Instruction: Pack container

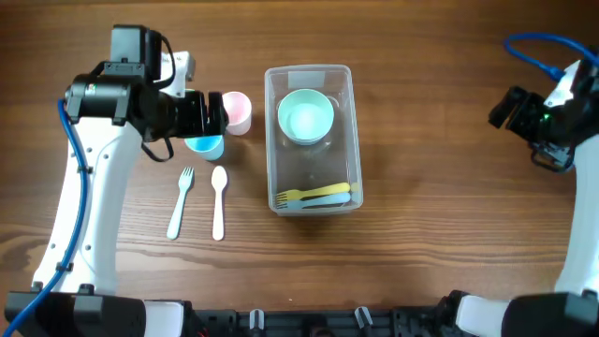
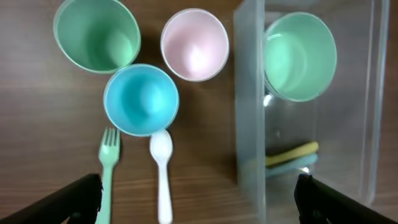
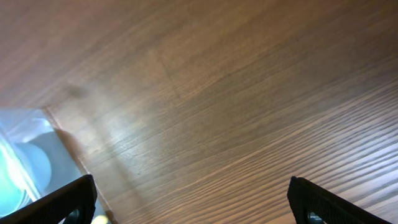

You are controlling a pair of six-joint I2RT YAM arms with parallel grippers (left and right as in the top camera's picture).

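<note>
I should pinch the rim of the blue cup (image 1: 208, 148) with my left gripper and put the cup next to the utensils inside (image 1: 315, 162), because it stands across the container from my right gripper.
The clear rectangular container (image 1: 354, 140) stands at the table's middle. It holds a mint bowl (image 1: 306, 116) and yellow and blue utensils (image 1: 314, 196). My left gripper (image 1: 213, 112) is open and empty, hovering above the cups left of the container. The left wrist view shows a green cup (image 2: 96, 34), pink cup (image 2: 194, 43), blue cup (image 2: 141, 99), mint fork (image 2: 107, 168), white spoon (image 2: 162, 174) and the container wall (image 2: 249, 93), with the open jaws (image 2: 199, 202) above them. My right gripper (image 1: 515, 110) is open and empty (image 3: 193, 199) at the far right.
In the overhead view the pink cup (image 1: 238, 110) and blue cup (image 1: 206, 145) stand beside the left gripper, which hides the green cup. The fork (image 1: 181, 201) and spoon (image 1: 219, 201) lie below them. A container corner (image 3: 25, 149) shows in the right wrist view.
</note>
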